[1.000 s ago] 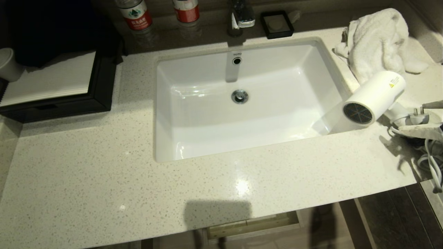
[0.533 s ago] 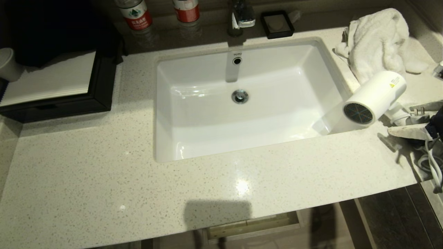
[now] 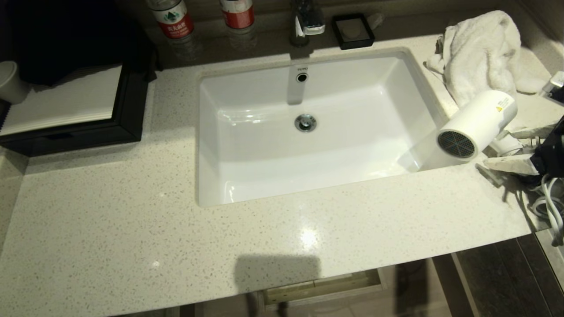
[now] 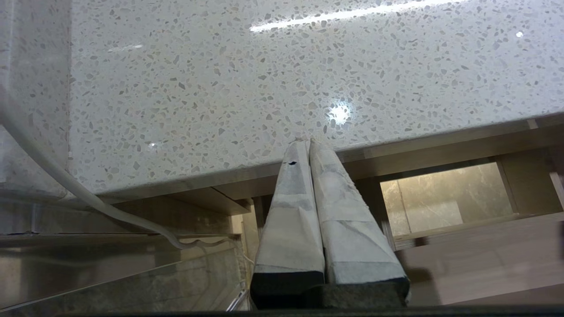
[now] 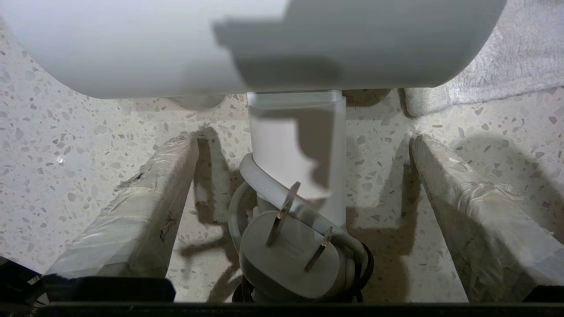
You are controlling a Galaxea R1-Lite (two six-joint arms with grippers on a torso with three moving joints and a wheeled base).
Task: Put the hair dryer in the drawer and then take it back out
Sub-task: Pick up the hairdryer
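I expect the plug (image 5: pixel 288 254) to stay tucked against the handle when I carry the hair dryer, since the cord is wound across the hair dryer's handle (image 5: pixel 288 196).
The white hair dryer (image 3: pixel 476 125) lies on the speckled counter at the sink's right rim, its grey grille facing the front. My right gripper (image 3: pixel 506 147) reaches in from the right edge and is open, one finger on each side of the handle (image 5: pixel 295 145). No pad touches the handle. The right gripper (image 5: pixel 303 137) has the plug (image 5: pixel 286 259) and the wound cord lying between its fingers, with the barrel (image 5: pixel 176 44) just beyond. A strip of the wood-grain drawer (image 3: pixel 321 286) shows under the counter's front edge. My left gripper (image 4: pixel 306 143) hangs shut in front of that edge.
A fluffy white towel (image 3: pixel 480 53) lies behind the dryer. Loose cord (image 3: pixel 548 207) trails off the counter's right end. The white sink (image 3: pixel 211 132) fills the middle. Bottles (image 3: pixel 174 17), a faucet (image 3: pixel 306 22), a soap dish (image 3: pixel 352 31) and a black tray (image 3: pixel 128 110) line the back and left.
My right gripper has come in from the right edge toward the dryer, and its open fingers now straddle the handle. The dryer has not moved.
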